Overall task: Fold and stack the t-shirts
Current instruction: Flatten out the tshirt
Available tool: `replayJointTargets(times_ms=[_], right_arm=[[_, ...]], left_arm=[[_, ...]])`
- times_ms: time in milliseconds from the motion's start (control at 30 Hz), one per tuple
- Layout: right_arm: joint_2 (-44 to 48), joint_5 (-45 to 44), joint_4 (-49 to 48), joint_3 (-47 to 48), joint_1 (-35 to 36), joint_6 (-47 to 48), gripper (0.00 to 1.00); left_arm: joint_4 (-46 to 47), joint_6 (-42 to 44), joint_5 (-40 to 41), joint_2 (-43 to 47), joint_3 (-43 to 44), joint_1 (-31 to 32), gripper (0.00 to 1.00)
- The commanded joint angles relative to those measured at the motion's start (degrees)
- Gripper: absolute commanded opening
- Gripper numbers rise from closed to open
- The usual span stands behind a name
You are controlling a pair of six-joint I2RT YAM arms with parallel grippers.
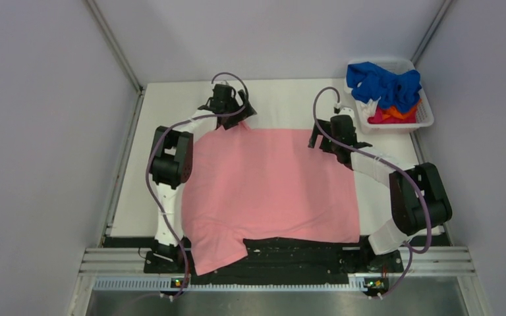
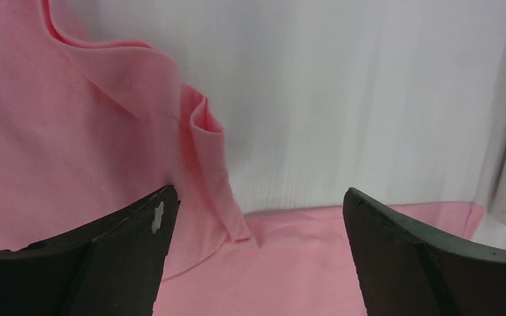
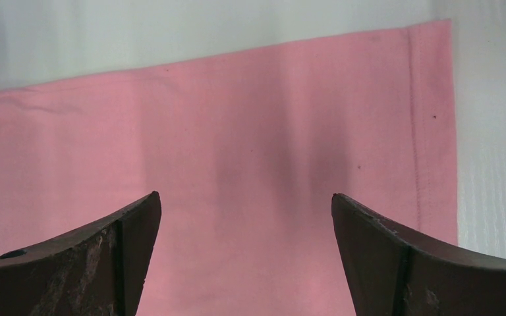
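Note:
The near sleeve (image 1: 218, 253) hangs over the table's near edge, so my left gripper and my right gripper should press the shirt's far part (image 1: 215, 143) and slide the shirt inward.
A salmon-pink t-shirt (image 1: 270, 187) lies spread flat over the middle of the white table, one sleeve hanging over the near edge. My left gripper (image 1: 229, 118) is open above the shirt's far left corner, where the cloth is bunched into a small fold (image 2: 201, 151). My right gripper (image 1: 319, 139) is open above the shirt's far right corner, over flat cloth (image 3: 250, 151) near the hem. Neither holds anything. A royal blue t-shirt (image 1: 383, 84) lies on orange and red shirts (image 1: 389, 115) in the basket.
A white plastic basket (image 1: 421, 120) stands at the far right corner of the table. Grey walls close in on the left, right and back. The arm bases and a metal rail (image 1: 277, 260) run along the near edge.

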State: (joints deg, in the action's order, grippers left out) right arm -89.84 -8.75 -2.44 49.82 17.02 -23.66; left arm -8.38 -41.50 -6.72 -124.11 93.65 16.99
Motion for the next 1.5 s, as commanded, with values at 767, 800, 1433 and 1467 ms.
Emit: replayJointTargets(times_ms=[767, 800, 1433, 1467], right_arm=[[3.3, -5.4, 1.6, 1.2, -0.7, 0.3, 0.99], [3.7, -4.9, 2.2, 1.0, -0.8, 0.3, 0.99], [-0.7, -1.0, 12.3, 0.9, -0.7, -2.0, 0.99], [-1.5, -0.9, 12.1, 1.2, -0.6, -2.0, 0.99]], left_arm=[[-16.3, 8.8, 8.5, -1.2, 24.0, 2.9, 0.99], [-17.0, 10.3, 12.0, 3.1, 19.2, 2.9, 0.99], [-25.0, 9.7, 15.9, 16.7, -12.6, -0.6, 0.99], [-25.1, 9.8, 15.5, 15.1, -11.5, -1.2, 0.99]])
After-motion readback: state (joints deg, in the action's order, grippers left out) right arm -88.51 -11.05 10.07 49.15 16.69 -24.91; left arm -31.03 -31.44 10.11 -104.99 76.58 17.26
